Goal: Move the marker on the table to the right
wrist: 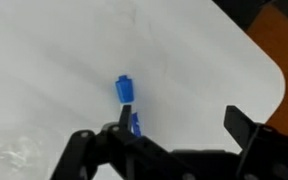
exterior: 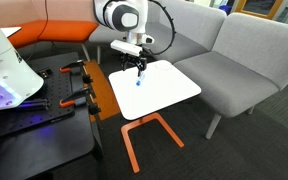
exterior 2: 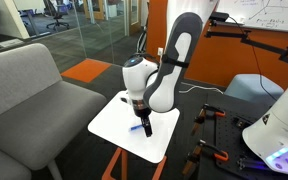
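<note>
The marker's narrow width matches the direction in which my open fingers close. My gripper should continue to go down to the marker until the fingers grip it.
The marker is a short blue stick lying on the white table. In the wrist view its near end is hidden behind my left finger. My gripper is open, with the fingers wide apart; the marker lies at the left finger, not between the two. In both exterior views the gripper points down just above the marker, near the middle of the table top.
A grey sofa stands beside the table. A black workbench with orange clamps is on the other side. The table's orange frame reaches the floor.
</note>
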`<act>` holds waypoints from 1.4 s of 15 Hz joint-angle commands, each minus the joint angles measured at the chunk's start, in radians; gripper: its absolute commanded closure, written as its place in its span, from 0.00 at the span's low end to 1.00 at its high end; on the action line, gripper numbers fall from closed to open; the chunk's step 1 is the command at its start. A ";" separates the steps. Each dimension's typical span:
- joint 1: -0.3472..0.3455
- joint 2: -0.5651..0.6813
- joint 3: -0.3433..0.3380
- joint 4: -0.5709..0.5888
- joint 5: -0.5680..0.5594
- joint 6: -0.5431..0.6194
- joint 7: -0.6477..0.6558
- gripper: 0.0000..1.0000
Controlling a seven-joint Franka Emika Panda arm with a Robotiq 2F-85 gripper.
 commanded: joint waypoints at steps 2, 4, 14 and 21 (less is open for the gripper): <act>-0.011 0.054 -0.005 0.055 -0.080 0.100 0.002 0.00; -0.021 0.087 0.008 0.094 -0.093 0.103 -0.005 0.00; -0.042 0.213 0.043 0.261 -0.086 0.077 -0.004 0.50; 0.033 0.119 -0.009 0.187 -0.096 0.084 0.065 0.96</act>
